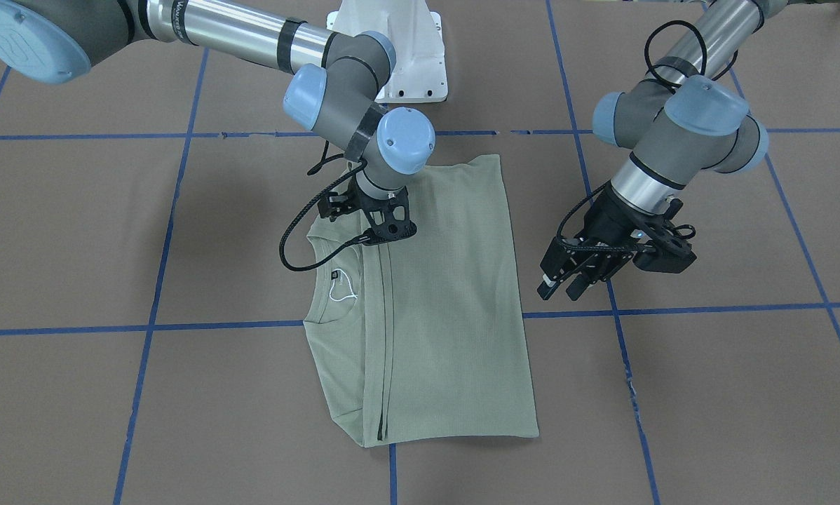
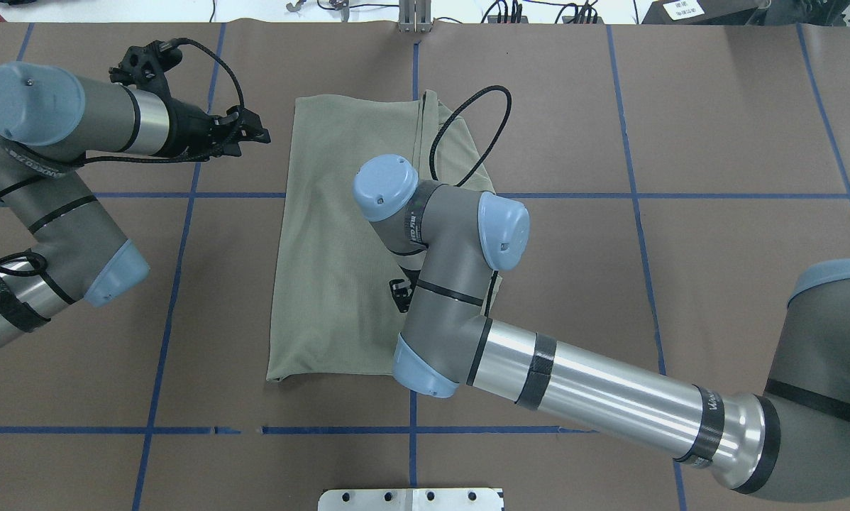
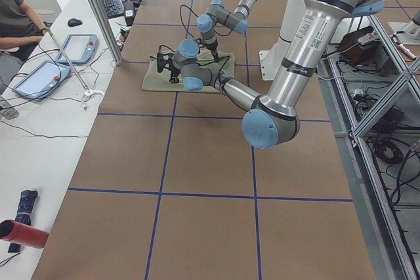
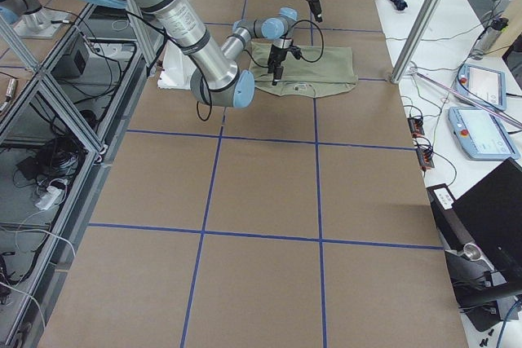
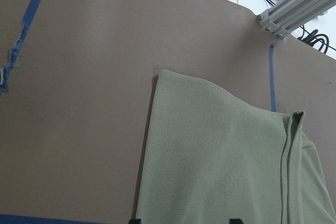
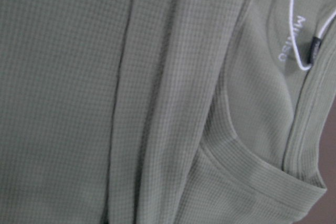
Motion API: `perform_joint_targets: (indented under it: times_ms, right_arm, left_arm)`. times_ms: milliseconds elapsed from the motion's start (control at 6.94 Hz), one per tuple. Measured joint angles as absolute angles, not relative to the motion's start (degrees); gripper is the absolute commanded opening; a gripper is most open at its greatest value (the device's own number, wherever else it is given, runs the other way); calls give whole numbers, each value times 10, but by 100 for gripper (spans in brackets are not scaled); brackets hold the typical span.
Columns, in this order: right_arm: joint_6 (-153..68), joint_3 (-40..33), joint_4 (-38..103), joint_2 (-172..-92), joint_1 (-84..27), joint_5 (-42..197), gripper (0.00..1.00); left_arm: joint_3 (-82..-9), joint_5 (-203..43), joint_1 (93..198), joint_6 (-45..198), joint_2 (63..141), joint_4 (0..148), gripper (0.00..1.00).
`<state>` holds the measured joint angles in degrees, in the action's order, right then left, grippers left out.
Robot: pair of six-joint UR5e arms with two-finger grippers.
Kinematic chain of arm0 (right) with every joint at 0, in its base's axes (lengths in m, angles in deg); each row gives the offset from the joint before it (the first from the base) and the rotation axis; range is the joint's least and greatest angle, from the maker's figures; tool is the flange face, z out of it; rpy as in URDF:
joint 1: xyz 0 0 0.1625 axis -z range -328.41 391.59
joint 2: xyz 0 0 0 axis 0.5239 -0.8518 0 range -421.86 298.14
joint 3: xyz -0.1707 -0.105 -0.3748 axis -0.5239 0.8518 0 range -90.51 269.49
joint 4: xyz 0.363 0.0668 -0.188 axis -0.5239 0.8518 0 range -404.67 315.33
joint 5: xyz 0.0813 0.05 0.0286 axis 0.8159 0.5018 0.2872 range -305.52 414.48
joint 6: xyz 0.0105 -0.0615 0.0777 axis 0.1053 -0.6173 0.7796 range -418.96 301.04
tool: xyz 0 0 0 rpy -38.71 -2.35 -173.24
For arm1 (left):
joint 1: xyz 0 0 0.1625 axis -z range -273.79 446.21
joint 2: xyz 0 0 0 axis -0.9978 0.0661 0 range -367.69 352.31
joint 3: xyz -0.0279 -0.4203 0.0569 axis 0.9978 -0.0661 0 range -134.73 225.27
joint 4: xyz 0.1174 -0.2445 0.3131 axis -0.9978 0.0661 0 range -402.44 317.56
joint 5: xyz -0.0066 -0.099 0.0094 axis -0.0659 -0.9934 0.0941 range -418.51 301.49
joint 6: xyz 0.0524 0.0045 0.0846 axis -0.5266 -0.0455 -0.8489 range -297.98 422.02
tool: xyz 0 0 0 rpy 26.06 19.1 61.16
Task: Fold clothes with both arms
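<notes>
The top layer of the sage-green shirt is folded back on itself in a narrow piece (image 1: 376, 345), so my right gripper should pull the piece out toward the collar (image 1: 334, 286) and smooth it flat.
The sage-green shirt (image 1: 448, 301) lies folded in a long rectangle on the brown table, its neck with black label (image 1: 336, 275) and white loop string (image 1: 343, 292) showing at one edge. It also shows in the overhead view (image 2: 326, 248). My right gripper (image 1: 383, 235) is low over the shirt next to the collar; its fingers are hidden under the wrist (image 2: 425, 227), and its wrist view shows only close-up fabric (image 6: 157, 103). My left gripper (image 1: 560, 287) hovers open and empty beside the shirt's far long edge (image 5: 220, 166), off the cloth.
Blue tape lines (image 1: 153, 326) cross the brown table. The white pedestal base (image 1: 399, 49) stands behind the shirt. A metal plate (image 2: 411, 499) sits at the near edge. A side bench with tablets (image 3: 39, 77) and an aluminium post (image 3: 98, 11) border the table.
</notes>
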<state>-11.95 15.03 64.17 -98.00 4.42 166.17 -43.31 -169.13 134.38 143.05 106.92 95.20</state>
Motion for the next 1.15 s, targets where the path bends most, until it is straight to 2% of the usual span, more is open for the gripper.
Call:
perform_joint_targets:
  times_ms: [288,576,721,1009,1153]
  right_arm:
    - [-131,95,670,-1030,27,1665,100]
    - [-175,-30,718,-1133,11,1664,100]
    - [-186,-64,731,-1156,7,1663,100]
    - [-187,-61,731,-1128,-5,1661,100]
    - [-182,-22,714,-1084,-14,1661,100]
  left_arm:
    - [-435,-1691,1344,1431,1069,952,65]
    - [-439,-1693,1345,1431,1069,952,65]
    - [-445,-1697,1345,1432,1069,949,65]
    - [-459,-1701,1345,1432,1068,932,66]
    - [-465,-1702,1345,1432,1065,929,66]
